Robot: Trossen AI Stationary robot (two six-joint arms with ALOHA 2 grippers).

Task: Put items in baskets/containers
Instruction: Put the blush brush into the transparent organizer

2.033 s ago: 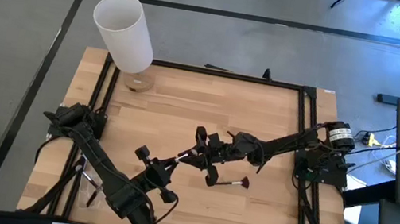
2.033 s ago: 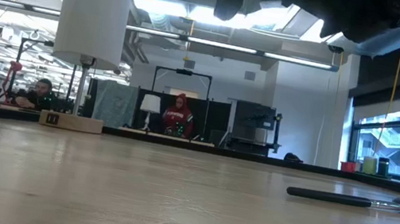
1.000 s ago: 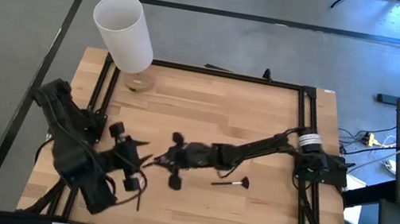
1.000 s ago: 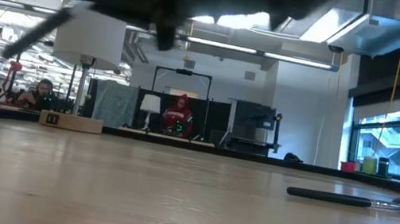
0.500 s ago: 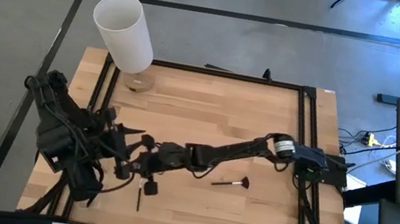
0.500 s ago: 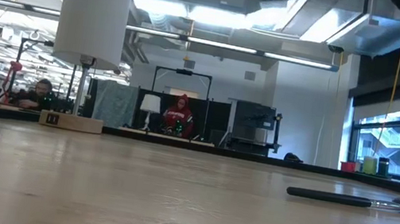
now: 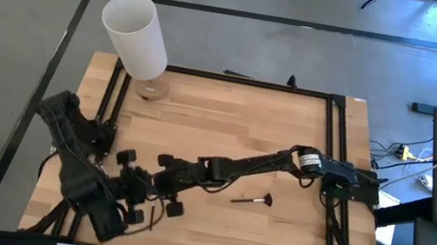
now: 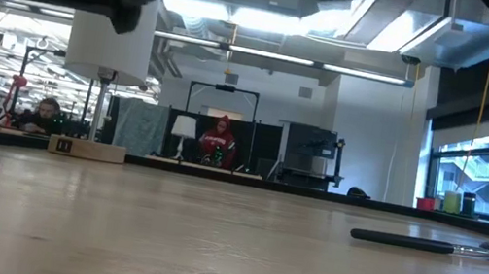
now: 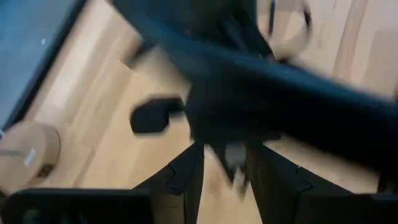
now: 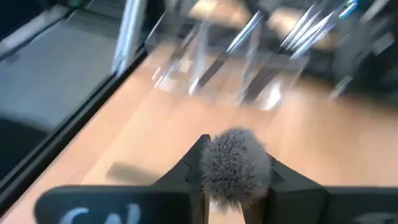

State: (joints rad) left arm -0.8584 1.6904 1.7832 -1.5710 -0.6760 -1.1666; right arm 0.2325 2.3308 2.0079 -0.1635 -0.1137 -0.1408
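Observation:
My left arm is over the container and in the way of my right gripper. Next, I pull the brush back to mid-table (image 7: 219,203) and pass it to my left gripper.
My right gripper (image 7: 163,184) reaches across the table from the right, above the near-left part, shut on a makeup brush whose fluffy grey tuft (image 10: 235,168) fills the gap between its fingers. My left gripper (image 7: 136,189) faces it closely from the left. Its fingers (image 9: 186,180) stand apart, and the right arm crosses just beyond them. The see-through container (image 10: 249,56) with several brushes in it lies on the wood beyond the right gripper. In the high view my left arm hides it. One brush with a reddish head (image 7: 252,200) lies flat on the table, right of centre. My right gripper has the brush pinched between its two fingers (image 10: 193,171), and the grey tuft (image 10: 239,155) stands out toward the wrist. The tuft hides the handle and the place of contact. The fingers come from the table's right, slanting down. The brush is clear of the table.
A tall white cylinder (image 7: 136,35) stands on a round wooden base (image 7: 151,90) at the far left corner. A black frame (image 7: 331,132) runs round the tabletop. The middle and far right of the wood lie open. People sit in the room behind (image 8: 217,143).
My right gripper has stretched further toward the table's left edge with the brush and come up close to the left gripper. My left gripper has drawn back, mainly toward the table's left edge.

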